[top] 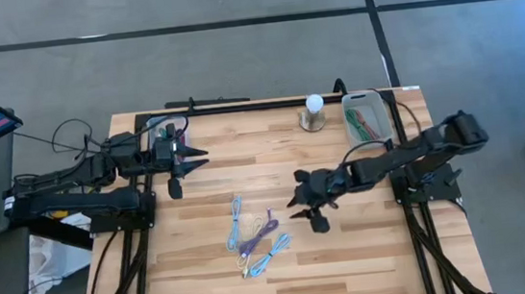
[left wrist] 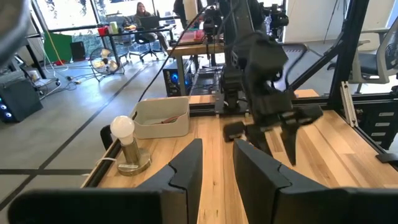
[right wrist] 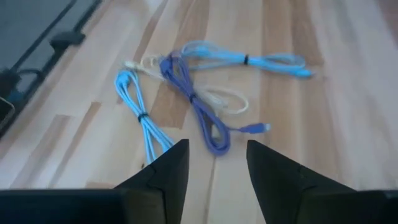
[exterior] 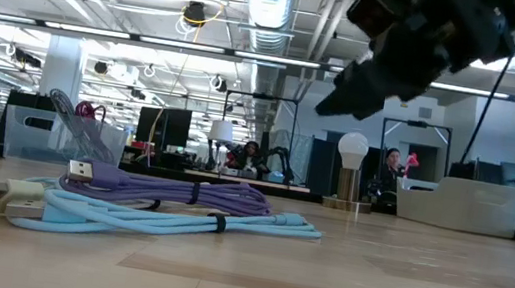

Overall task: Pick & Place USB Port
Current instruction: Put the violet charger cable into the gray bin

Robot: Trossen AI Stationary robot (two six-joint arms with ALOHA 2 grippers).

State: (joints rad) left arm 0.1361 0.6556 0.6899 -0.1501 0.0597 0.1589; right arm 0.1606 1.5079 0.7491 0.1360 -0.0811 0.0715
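I should continue to lower my right gripper until its fingers straddle the purple cable's looped end (right wrist: 217, 147), since the purple cable (top: 258, 237) lies above the cream-white cable and that end faces my open fingers.
Several coiled USB cables lie flat on the wooden table near its middle (top: 255, 235): two light blue ones (right wrist: 142, 115) (right wrist: 249, 60), a purple one (right wrist: 200, 111) and a thin cream-white one (right wrist: 219, 96). In the low view the purple cable (exterior: 180, 192) lies behind a light blue one (exterior: 166, 217), with their plugs toward the left. My right gripper (top: 305, 204) (right wrist: 217, 149) hovers open just right of the cables, pointing at them and touching nothing. My left gripper (top: 188, 171) (left wrist: 217, 146) waits open near the table's far left.
A pale bin (top: 368, 117) (left wrist: 163, 118) holding coloured cables stands at the far right corner. Beside it is a light bulb on a round base (top: 315, 108) (left wrist: 124, 134). A dark rail runs along the far edge (top: 239, 106). Bare wood lies toward the near edge.
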